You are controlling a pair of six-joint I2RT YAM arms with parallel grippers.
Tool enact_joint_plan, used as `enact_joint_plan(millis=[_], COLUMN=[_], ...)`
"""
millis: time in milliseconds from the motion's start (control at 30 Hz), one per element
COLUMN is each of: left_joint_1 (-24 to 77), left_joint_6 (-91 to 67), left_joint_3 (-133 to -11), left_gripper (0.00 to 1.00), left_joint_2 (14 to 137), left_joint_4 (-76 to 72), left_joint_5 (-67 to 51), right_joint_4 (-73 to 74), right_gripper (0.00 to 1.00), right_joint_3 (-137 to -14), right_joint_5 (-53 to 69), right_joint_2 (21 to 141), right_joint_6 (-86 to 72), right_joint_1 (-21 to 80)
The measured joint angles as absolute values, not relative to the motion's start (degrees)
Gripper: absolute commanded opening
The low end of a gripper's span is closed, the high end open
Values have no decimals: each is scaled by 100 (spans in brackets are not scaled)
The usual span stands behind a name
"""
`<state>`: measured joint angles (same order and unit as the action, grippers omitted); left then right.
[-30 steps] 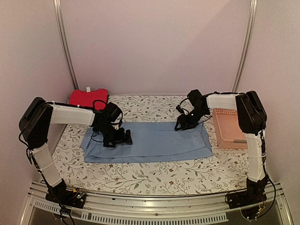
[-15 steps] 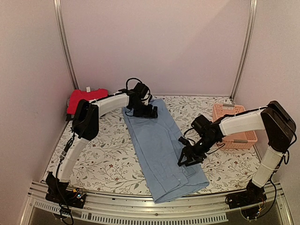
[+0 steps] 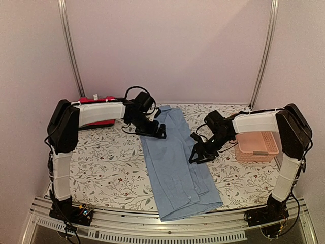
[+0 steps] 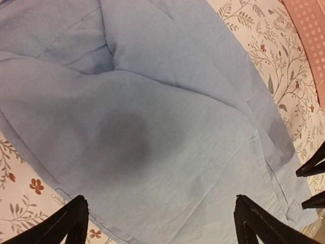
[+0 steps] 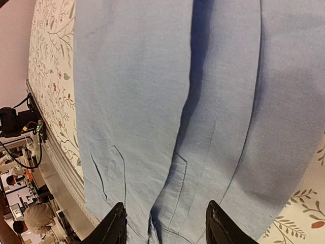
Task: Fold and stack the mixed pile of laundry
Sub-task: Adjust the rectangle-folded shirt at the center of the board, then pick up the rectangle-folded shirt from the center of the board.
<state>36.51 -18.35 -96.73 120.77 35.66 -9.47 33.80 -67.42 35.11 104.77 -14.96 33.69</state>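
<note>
Next, I straighten the light blue shirt (image 3: 171,165) with my grippers first, because it slants toward the front rail. Then I should take the hem's corners (image 3: 162,217) and fold them toward the collar.
The light blue shirt (image 3: 175,162) lies flat as a long folded strip from the far middle of the table to its near edge. My left gripper (image 3: 155,131) is open at the strip's far left edge, and in the left wrist view (image 4: 160,226) its fingers (image 4: 71,223) stand wide apart just above the cloth (image 4: 152,112). My right gripper (image 3: 198,155) is open at the strip's right edge, and in the right wrist view (image 5: 167,226) it is empty over the cuff end (image 5: 167,117). The red garment (image 3: 94,101) lies at the back left, partly hidden by my left arm.
The pink slatted basket (image 3: 256,144) stands at the right beside my right arm, and its corner shows in the left wrist view (image 4: 310,25). The floral tablecloth (image 3: 106,168) covers the table. The shirt's near end reaches the table's front rail (image 3: 152,223).
The shirt, lying across the table a second ago, now lies front to back. Since half a second ago, my left gripper has come slightly nearer and my right gripper has moved farther back.
</note>
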Motion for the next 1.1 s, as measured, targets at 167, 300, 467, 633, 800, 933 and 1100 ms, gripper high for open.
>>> enact_joint_plan(millis=[167, 300, 467, 633, 800, 933, 1100], left_joint_1=[3859, 3682, 3208, 2746, 2585, 2630, 2628], left_joint_6=[-1979, -1935, -1717, -1503, -1472, -1769, -2589], left_joint_3=[-9295, -9712, -10851, -11618, -11609, -10259, -7948], left_gripper=[100, 100, 100, 100, 100, 100, 100], left_joint_2=[12460, 12816, 13598, 14042, 13808, 12468, 9828], left_joint_4=[3415, 3352, 3371, 3472, 3647, 3411, 2687], left_joint_5=[-1085, -1083, -1039, -1004, -956, -941, -1549], right_joint_4=[3258, 3002, 2867, 2871, 2995, 3033, 2786], right_gripper=[51, 51, 52, 53, 57, 56, 55], right_joint_3=[-6726, -6851, -7732, -8864, -8969, -8532, -7229], right_joint_5=[3656, 3962, 4318, 4224, 3907, 3708, 3771], right_joint_2=[11113, 11323, 12040, 12700, 12626, 11942, 10213], right_joint_6=[-1490, -1614, -1811, -1935, -1981, -2051, -2502], right_joint_1=[3544, 3680, 3763, 3782, 3656, 3564, 3559])
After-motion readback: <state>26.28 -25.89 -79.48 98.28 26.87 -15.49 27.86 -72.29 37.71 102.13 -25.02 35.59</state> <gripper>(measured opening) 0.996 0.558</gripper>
